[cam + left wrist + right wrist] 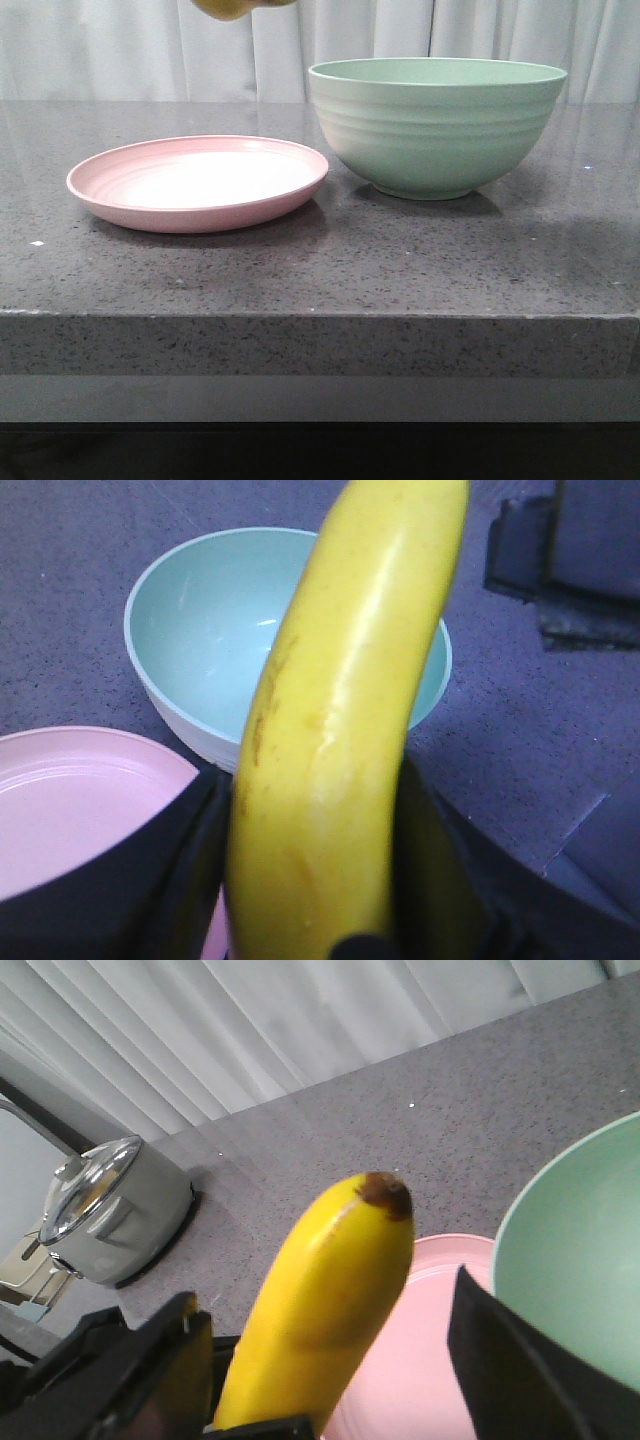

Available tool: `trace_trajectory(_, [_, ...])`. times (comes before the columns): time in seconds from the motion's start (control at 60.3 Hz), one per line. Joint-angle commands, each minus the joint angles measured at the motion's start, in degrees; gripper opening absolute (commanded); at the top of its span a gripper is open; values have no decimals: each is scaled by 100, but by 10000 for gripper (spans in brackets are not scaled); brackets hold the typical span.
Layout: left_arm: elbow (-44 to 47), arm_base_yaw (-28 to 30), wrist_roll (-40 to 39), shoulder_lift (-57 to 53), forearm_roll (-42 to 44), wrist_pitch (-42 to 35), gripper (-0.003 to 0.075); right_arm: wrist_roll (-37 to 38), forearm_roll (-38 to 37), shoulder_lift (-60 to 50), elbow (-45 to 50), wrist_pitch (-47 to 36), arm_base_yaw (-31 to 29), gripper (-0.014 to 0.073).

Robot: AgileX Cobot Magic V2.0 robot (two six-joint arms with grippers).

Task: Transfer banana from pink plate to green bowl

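Note:
My left gripper is holding the banana, and the green bowl [435, 130] is on my right gripper's side. So next my right gripper takes hold of the banana's loose end [405, 520] first.
The banana [340, 730] is held up in the air, clamped between the black fingers of my left gripper [315, 880]. In the front view only its lower bit [235, 8] shows at the top edge, above the pink plate [200, 182], which is empty. The green bowl [435, 125] stands just right of the plate, also empty [215, 620]. In the right wrist view the banana [330, 1300] lies between the wide-apart fingers of my right gripper [330, 1380], with gaps on both sides. The plate [420, 1360] and bowl [570, 1260] lie beneath it. Neither gripper shows in the front view.
The dark speckled stone table [320, 270] ends in a front edge close to the camera. A white curtain [120, 50] hangs behind it. A silver cooking pot with a lid [105, 1210] stands on the table away from the plate. The dark block [570, 570] in the left wrist view is part of my right gripper.

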Motion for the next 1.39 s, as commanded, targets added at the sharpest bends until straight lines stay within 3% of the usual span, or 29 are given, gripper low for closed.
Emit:
trace_trajectory(0.0, [-177, -49, -44, -158, -32, -533, 218, -16, 132, 33, -278, -506, 37, 520])
trace_trajectory(0.348, [-177, -49, -44, -158, -32, -533, 218, -10, 338, 461, -311, -814, 37, 520])
trace_trajectory(0.713, [-177, -49, -44, -158, -32, -533, 218, -10, 381, 968, -1003, -367, 222, 515])
trace_trajectory(0.962, [-177, -49, -44, -158, -17, -533, 223, -10, 394, 1009, -1022, -279, 222, 255])
trace_trajectory(1.061, [-177, -49, -44, -158, 6, -522, 225, -10, 394, 1009, -1022, -279, 222, 188])
trace_trajectory(1.144, [-177, -49, -44, -158, 6, -522, 262, -10, 394, 1009, -1022, -279, 222, 152])
trace_trajectory(1.376, [-177, -49, -44, -158, 63, -512, 509, -10, 394, 1009, -1022, -279, 222, 129])
